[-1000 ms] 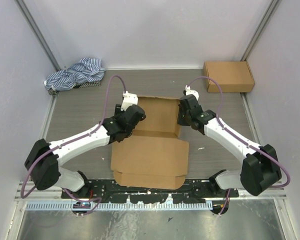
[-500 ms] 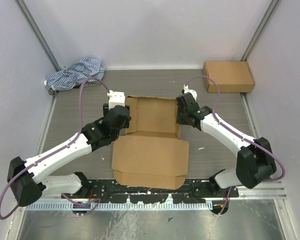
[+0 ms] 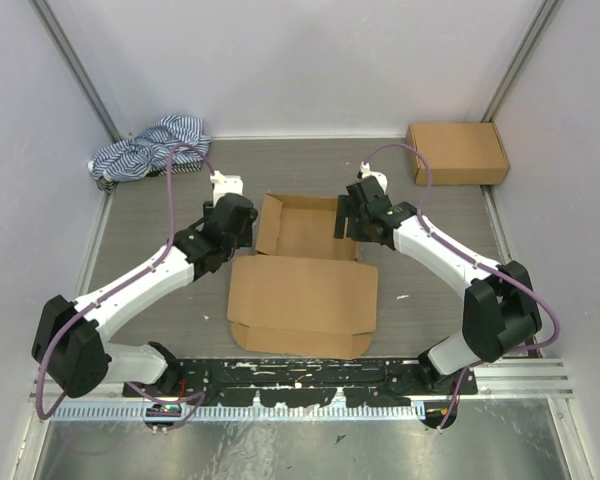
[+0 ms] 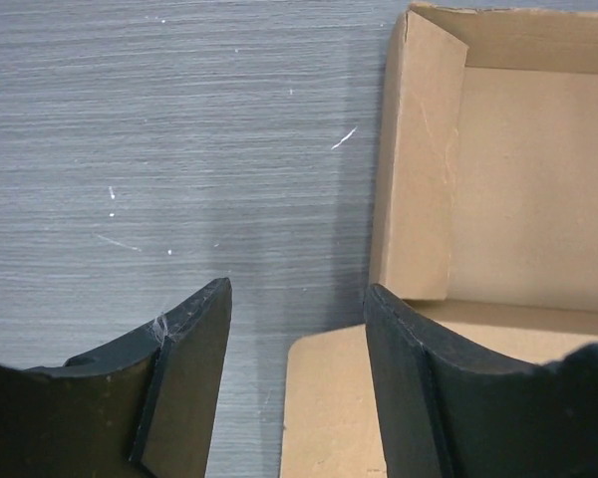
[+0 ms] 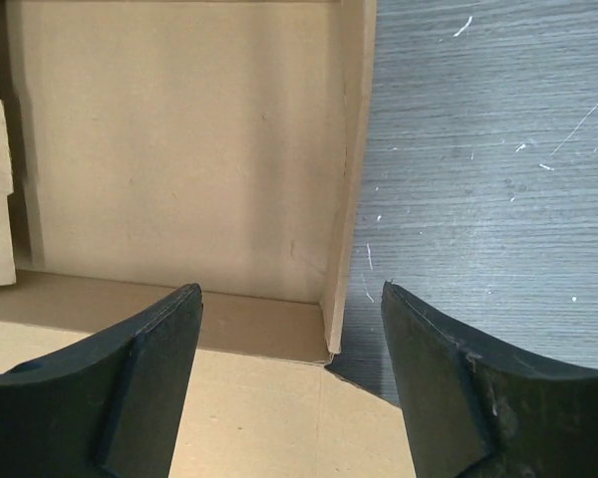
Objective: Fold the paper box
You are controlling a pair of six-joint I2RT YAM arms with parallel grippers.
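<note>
I should pinch the slanted side's rim (image 4: 396, 149) with my left gripper, because the tray's side (image 3: 270, 224) beside my left gripper slants and the tray's side at my right gripper stands straight up.
The paper box (image 3: 302, 292) lies mid-table, its lid panel flat toward the arms and its shallow tray (image 3: 308, 232) behind with side walls raised. My left gripper (image 3: 248, 232) hovers open just outside the tray's left wall (image 4: 414, 169), above the lid's rounded corner (image 4: 329, 398), holding nothing (image 4: 299, 299). My right gripper (image 3: 345, 222) is open at the tray's right side. The right wall (image 5: 354, 169) stands between its spread fingers without touching them (image 5: 291, 294).
A second, closed brown box (image 3: 457, 152) sits at the back right corner. A blue-and-white striped cloth (image 3: 150, 147) is bunched at the back left. White walls enclose the grey table (image 3: 150, 220), and a metal rail (image 3: 300, 385) runs along the near edge.
My right gripper went from shut on the tray's right wall to open. My left arm pulled back off the box to its left side. The box slid slightly toward the back.
</note>
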